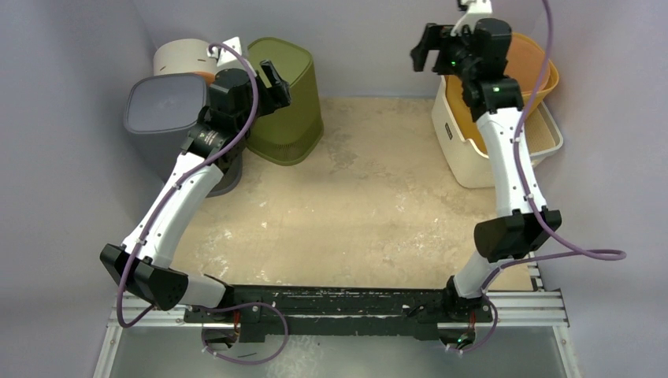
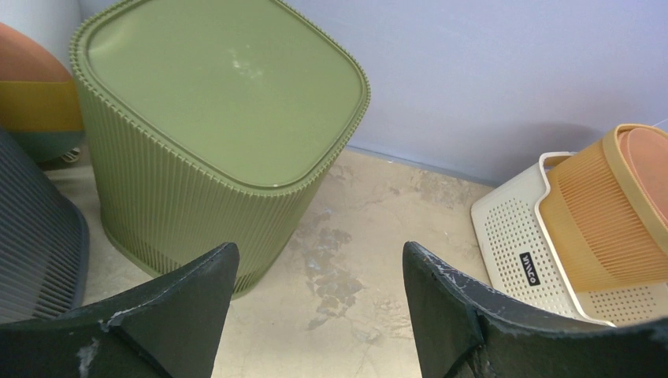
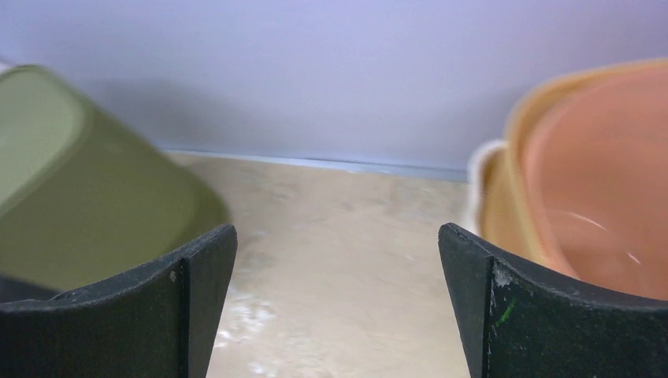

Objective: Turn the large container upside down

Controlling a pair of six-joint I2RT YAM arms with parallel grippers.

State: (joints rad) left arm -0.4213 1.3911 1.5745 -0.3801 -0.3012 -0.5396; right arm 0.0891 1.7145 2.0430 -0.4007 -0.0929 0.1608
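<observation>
The inner bowl's rim [image 3: 535, 167] faces my open right gripper from the orange basket, so I should keep heading for that rim [image 3: 543, 222] until it is between my fingers.
The large container, a green ribbed bin [image 1: 285, 102] [image 2: 220, 87], stands at the back left with its closed flat base facing up and its rim on the table. My left gripper [image 1: 276, 83] [image 2: 315, 256] hangs open just beside its near left side, with nothing between the fingers. My right gripper [image 1: 425, 49] [image 3: 337, 236] is open and empty, held high near the back wall. It is to the left of the orange basket [image 1: 543, 75] [image 3: 599, 181]. The right wrist view shows the green bin [image 3: 71, 181] blurred at the left.
A grey bin [image 1: 165, 102] [image 2: 31, 236] stands base up beside the left arm. Behind it is a round white container [image 1: 185, 57] with an orange band. A white perforated basket [image 1: 465, 150] [image 2: 520, 236] at the back right holds the tilted orange basket. Walls close three sides.
</observation>
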